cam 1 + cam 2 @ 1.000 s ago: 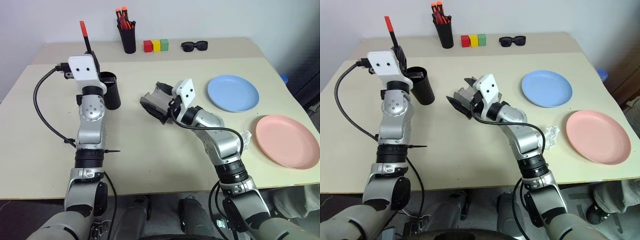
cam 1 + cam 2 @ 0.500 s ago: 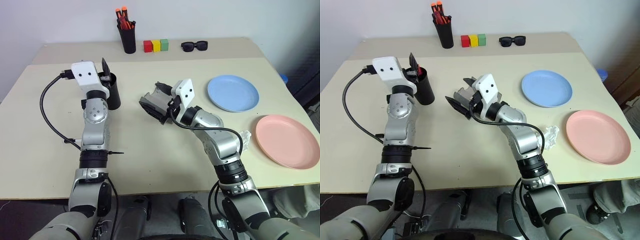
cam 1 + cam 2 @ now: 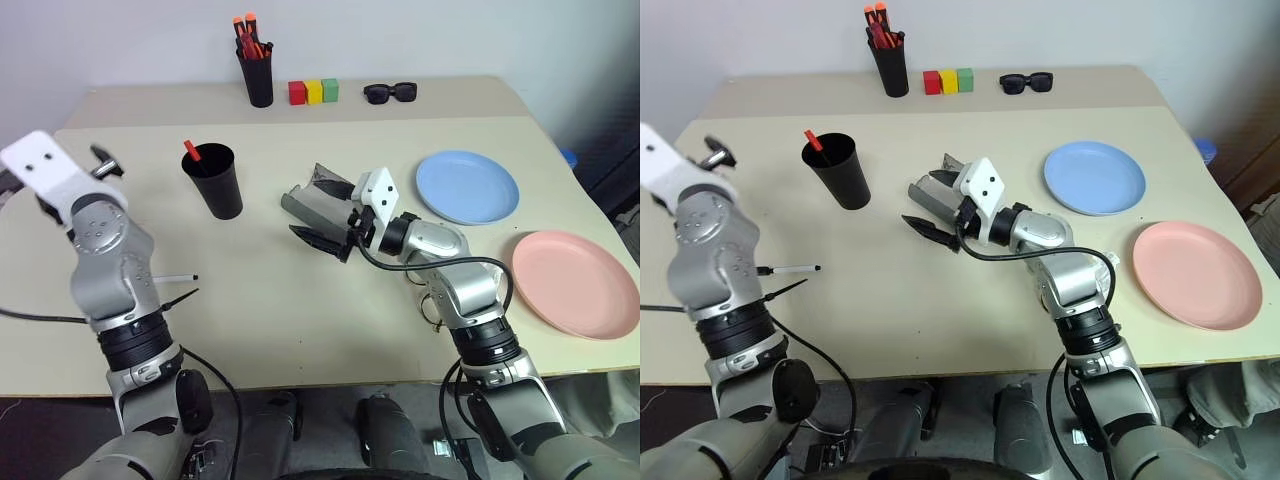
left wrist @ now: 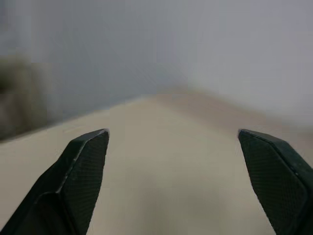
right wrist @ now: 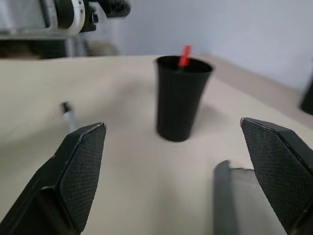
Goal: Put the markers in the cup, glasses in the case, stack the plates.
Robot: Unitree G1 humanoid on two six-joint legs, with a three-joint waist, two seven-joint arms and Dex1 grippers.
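The red-ended marker (image 3: pixel 192 150) leans and sticks out over the black cup's rim. I expect the pale marker (image 3: pixel 175 278) to lean with its end showing when I put it in.
The black cup (image 3: pixel 213 182) stands left of centre with a red-ended marker (image 3: pixel 190 151) upright in it. A second marker (image 3: pixel 176 278), pale with a dark tip, lies on the table nearer me. My left gripper (image 3: pixel 103 163) is open and empty at the far left, well away from the cup. The grey case (image 3: pixel 316 195) lies open at the middle. My right gripper (image 3: pixel 320 217) is open beside it, one finger (image 3: pixel 319 240) just in front of the case. A thin wire loop (image 3: pixel 428 307) by my right forearm may be the glasses. At the right sit the blue plate (image 3: pixel 467 187) and the pink plate (image 3: pixel 575 283).
Along the back edge stand a narrow black pen holder (image 3: pixel 258 78) with orange-capped markers, three coloured blocks (image 3: pixel 313 92) and black sunglasses (image 3: pixel 389 93). A step in the tabletop (image 3: pixel 330 122) runs across behind the cup.
My left gripper opened, left the red-ended marker in the cup and swung far left. My right wrist turned a little by the case.
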